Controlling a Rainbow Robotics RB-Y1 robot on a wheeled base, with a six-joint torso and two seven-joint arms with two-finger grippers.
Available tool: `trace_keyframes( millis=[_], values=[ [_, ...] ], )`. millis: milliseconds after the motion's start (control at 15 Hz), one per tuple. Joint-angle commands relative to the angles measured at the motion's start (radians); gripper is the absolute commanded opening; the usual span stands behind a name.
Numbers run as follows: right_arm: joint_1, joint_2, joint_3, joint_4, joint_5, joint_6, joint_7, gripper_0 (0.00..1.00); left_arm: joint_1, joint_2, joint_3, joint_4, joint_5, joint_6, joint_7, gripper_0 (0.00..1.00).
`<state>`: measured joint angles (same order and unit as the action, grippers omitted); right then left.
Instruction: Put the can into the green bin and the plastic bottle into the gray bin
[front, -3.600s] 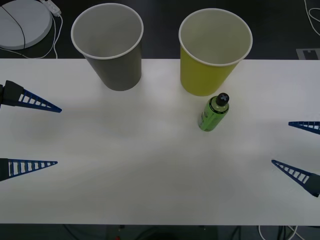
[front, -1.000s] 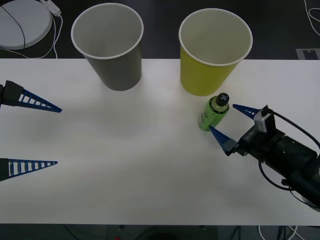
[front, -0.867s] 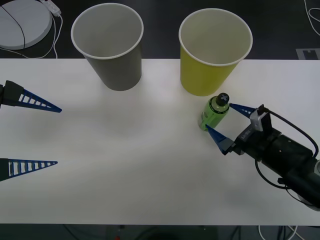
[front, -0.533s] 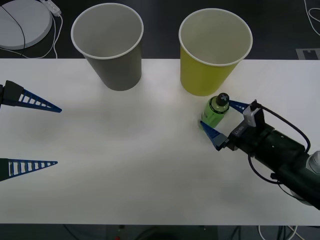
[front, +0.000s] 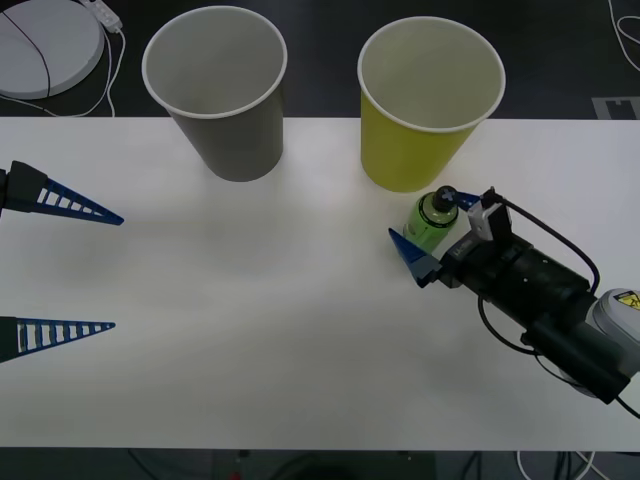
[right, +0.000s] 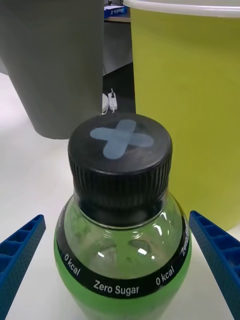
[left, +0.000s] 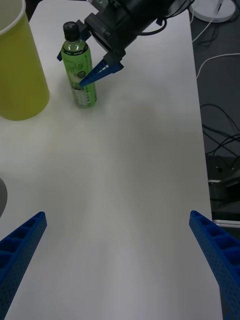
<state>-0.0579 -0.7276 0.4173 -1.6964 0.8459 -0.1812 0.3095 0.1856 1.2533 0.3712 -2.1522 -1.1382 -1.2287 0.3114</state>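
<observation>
I expect the plastic bottle (front: 430, 222) to lean against the bin's inside when I drop it in, since the gray bin's opening (front: 215, 62) is much wider than the bottle.
The plastic bottle (front: 428, 222), bright green with a black cap (right: 120, 150), stands upright on the white table just in front of the green bin (front: 430, 100). My right gripper (front: 432, 228) is open around it, one blue finger on each side (right: 20, 260), with a gap to the bottle on both sides. The left wrist view shows the bottle (left: 80, 70) beside the green bin (left: 20, 70), a right finger (left: 102, 72) crossing in front. The gray bin (front: 215, 90) stands at the back left. My left gripper (front: 118, 272) is parked open at the table's left edge. The can is out of view.
A round white device (front: 40, 45) with a cable lies off the table at the back left. The white table (front: 300, 350) is bare between the two grippers. Both bins stand close to the table's far edge.
The right arm came in from the right edge and slid its open fingers around the bottle. The bottle, the bins and the left arm have not moved.
</observation>
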Motion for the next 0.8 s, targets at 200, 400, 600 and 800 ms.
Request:
trace_keyframes(
  millis=[200, 400, 600, 800],
  values=[
    [0.001, -0.001, 0.003, 0.0, -0.001, 0.0, -0.003, 0.23, 0.0, 0.0, 0.0, 0.0, 0.0, 0.0, 0.0, 1.0],
    [0.001, -0.001, 0.003, 0.0, -0.001, 0.0, -0.006, 0.0, 0.0, 0.0, 0.0, 0.0, 0.0, 0.0, 0.0, 1.0],
    [0.001, -0.001, 0.002, 0.0, 0.001, 0.002, 0.0, 0.0, 0.0, 0.0, 0.0, 0.0, 0.0, 0.0, 0.0, 1.0],
    [0.001, -0.009, 0.002, 0.0, -0.001, -0.012, -0.001, 0.0, 0.0, 0.0, 0.0, 0.0, 0.0, 0.0, 0.0, 1.0]
  ],
)
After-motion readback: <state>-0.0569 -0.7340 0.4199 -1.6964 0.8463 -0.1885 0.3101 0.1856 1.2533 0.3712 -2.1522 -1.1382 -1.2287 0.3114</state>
